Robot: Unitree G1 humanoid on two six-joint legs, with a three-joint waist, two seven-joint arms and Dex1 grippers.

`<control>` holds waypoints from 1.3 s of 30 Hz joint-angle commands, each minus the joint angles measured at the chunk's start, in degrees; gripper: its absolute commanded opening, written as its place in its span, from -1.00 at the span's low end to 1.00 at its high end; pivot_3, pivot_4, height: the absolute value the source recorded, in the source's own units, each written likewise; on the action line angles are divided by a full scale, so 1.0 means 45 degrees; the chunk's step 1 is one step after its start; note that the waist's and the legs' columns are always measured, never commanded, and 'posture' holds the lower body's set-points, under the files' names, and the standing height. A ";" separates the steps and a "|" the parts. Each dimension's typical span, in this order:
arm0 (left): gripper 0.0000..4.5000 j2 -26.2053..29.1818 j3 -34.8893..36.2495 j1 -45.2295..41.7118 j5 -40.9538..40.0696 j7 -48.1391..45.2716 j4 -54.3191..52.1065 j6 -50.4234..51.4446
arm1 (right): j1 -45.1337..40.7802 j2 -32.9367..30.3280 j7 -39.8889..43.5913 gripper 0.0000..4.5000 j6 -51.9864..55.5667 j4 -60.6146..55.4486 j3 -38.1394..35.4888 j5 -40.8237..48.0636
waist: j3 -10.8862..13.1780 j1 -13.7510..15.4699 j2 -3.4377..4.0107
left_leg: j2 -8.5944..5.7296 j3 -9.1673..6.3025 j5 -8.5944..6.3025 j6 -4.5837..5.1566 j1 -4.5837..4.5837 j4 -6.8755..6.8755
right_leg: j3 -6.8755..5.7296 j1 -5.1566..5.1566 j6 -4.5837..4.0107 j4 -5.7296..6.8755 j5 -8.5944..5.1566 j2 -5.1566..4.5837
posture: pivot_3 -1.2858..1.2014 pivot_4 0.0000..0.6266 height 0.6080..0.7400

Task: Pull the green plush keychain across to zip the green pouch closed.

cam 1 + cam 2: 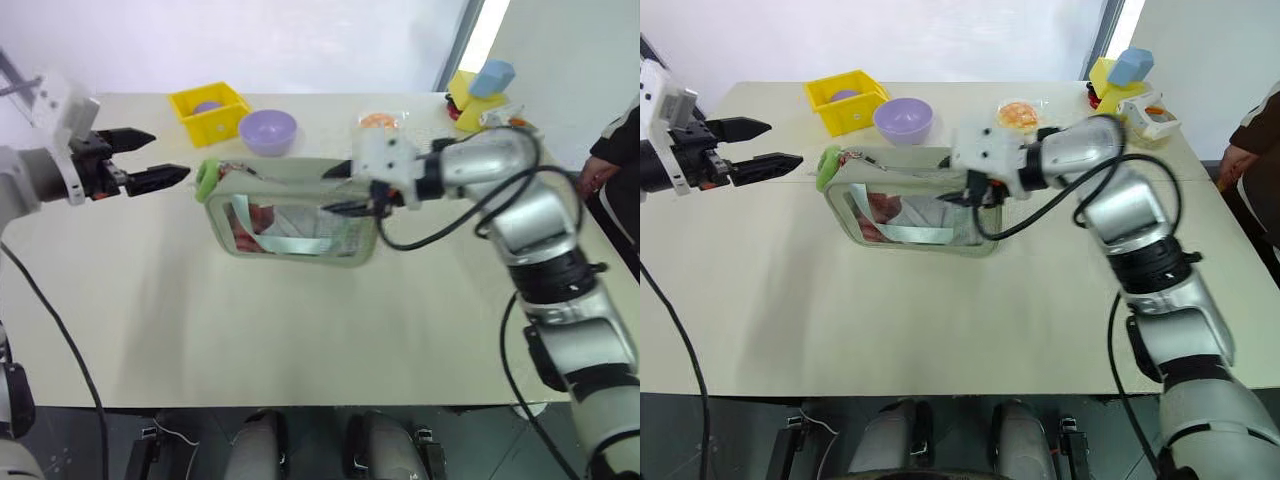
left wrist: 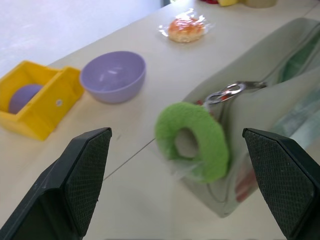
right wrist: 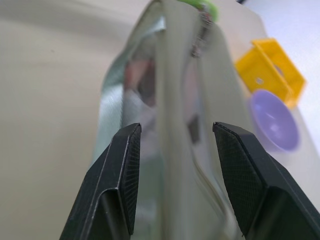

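I should hold the pouch's top edge (image 3: 174,145) with my right gripper while my left gripper puts the keychain on top, because the keychain (image 1: 207,180) hangs off the end of the green pouch.
The green pouch (image 1: 295,218) lies on the table, its clear front showing a mint strap and red contents. The green plush keychain (image 1: 207,180) hangs at the pouch's left end, joined to the metal zipper pull (image 2: 225,93). My left gripper (image 1: 166,154) is open just left of the keychain, its fingertips a little short of it. In the left wrist view the keychain (image 2: 192,140) sits between the spread fingers (image 2: 82,172). My right gripper (image 1: 342,190) is open at the pouch's right end. In the right wrist view the pouch's top edge (image 3: 175,100) runs between its fingers (image 3: 122,170).
At the back of the table stand a yellow square bin (image 1: 210,110) with a purple ball, a purple bowl (image 1: 268,131) and a wrapped snack (image 1: 380,120). Yellow and blue blocks (image 1: 480,88) sit at the back right. A person (image 1: 612,160) stands at the right edge.
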 commanded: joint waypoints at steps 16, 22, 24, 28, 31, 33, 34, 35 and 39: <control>1.00 -0.0981 -0.1180 -0.1634 0.1883 -0.0904 0.3320 -0.2730 | 0.1785 0.0207 -0.0670 -0.94 -0.0851 -0.0501 0.0101 -0.0324 | -0.0003 0.0001 -0.0005 | 0.0001 0.0009 0.0001 -0.0001 0.0003 0.0010 | 0.0000 0.0000 0.0000 0.0009 0.0001 0.0001 | 0.03 -0.52 0.98; 1.00 -0.2152 -0.1604 -0.1688 0.2283 -0.0795 0.3743 -0.3264 | 0.1919 0.0196 -0.0463 -0.99 -0.1094 -0.0719 0.0195 -0.0298 | -0.0003 -0.0010 -0.0006 | 0.0001 0.0007 0.0000 0.0000 0.0005 0.0014 | -0.0001 0.0006 0.0001 0.0009 0.0001 0.0002 | 0.03 -0.52 0.98; 1.00 -0.2405 -0.1688 -0.1693 0.2376 -0.0813 0.3742 -0.3314 | 0.1974 0.0214 -0.0473 -0.99 -0.1163 -0.0723 0.0230 -0.0370 | -0.0004 -0.0022 -0.0007 | 0.0001 0.0006 0.0001 -0.0001 0.0007 0.0015 | -0.0001 0.0008 0.0001 0.0011 0.0001 0.0002 | 0.03 -0.52 0.98; 0.89 -0.2520 -0.1743 -0.1637 0.2453 -0.1012 0.3553 -0.3426 | 0.1939 0.0350 -0.0665 -1.00 -0.1007 -0.0693 0.0161 -0.0390 | -0.0004 -0.0046 -0.0007 | 0.0001 0.0006 0.0001 -0.0001 0.0009 0.0013 | -0.0001 0.0007 0.0001 0.0011 0.0001 0.0002 | 0.03 -0.52 0.98; 0.40 -0.2457 -0.1444 -0.1902 0.2221 -0.1075 0.3584 -0.3135 | 0.1852 0.0455 -0.0799 -1.00 -0.0913 -0.0601 0.0110 -0.0388 | -0.0005 -0.0038 -0.0008 | 0.0002 0.0006 0.0001 -0.0001 0.0011 0.0017 | -0.0001 0.0009 0.0001 0.0014 0.0001 0.0001 | 0.03 -0.52 0.98; -0.06 -0.2369 -0.1389 -0.1938 0.2174 -0.1184 0.3504 -0.3036 | 0.1845 0.0498 -0.0858 -1.00 -0.0873 -0.0576 0.0084 -0.0382 | -0.0005 -0.0039 -0.0008 | 0.0002 0.0005 0.0001 -0.0001 0.0011 0.0018 | -0.0001 0.0011 0.0001 0.0015 0.0001 0.0001 | 0.03 -0.52 0.98; -0.28 -0.2334 -0.1354 -0.1948 0.2124 -0.1254 0.3443 -0.2966 | 0.1841 0.0519 -0.0879 -1.00 -0.0865 -0.0559 0.0078 -0.0392 | -0.0005 -0.0046 -0.0008 | 0.0002 0.0005 0.0001 -0.0001 0.0011 0.0017 | -0.0001 0.0010 0.0001 0.0015 0.0001 0.0002 | 0.03 -0.52 0.98; -0.50 -0.2319 -0.1325 -0.1999 0.2104 -0.1257 0.3433 -0.2924 | 0.1835 0.0542 -0.0901 -1.00 -0.0872 -0.0526 0.0073 -0.0409 | -0.0005 -0.0049 -0.0008 | 0.0002 0.0005 0.0001 -0.0001 0.0011 0.0016 | -0.0001 0.0010 0.0001 0.0014 0.0001 0.0002 | 0.03 -0.52 0.98; -0.99 -0.2135 -0.1102 -0.2551 0.1590 -0.1671 0.3218 -0.2297 | 0.1801 0.0610 -0.1003 -1.00 -0.0960 -0.0340 0.0062 -0.0478 | -0.0005 -0.0032 -0.0009 | 0.0002 0.0003 0.0001 -0.0001 0.0011 0.0018 | -0.0001 0.0011 0.0001 0.0016 0.0001 0.0002 | 0.03 -0.52 0.98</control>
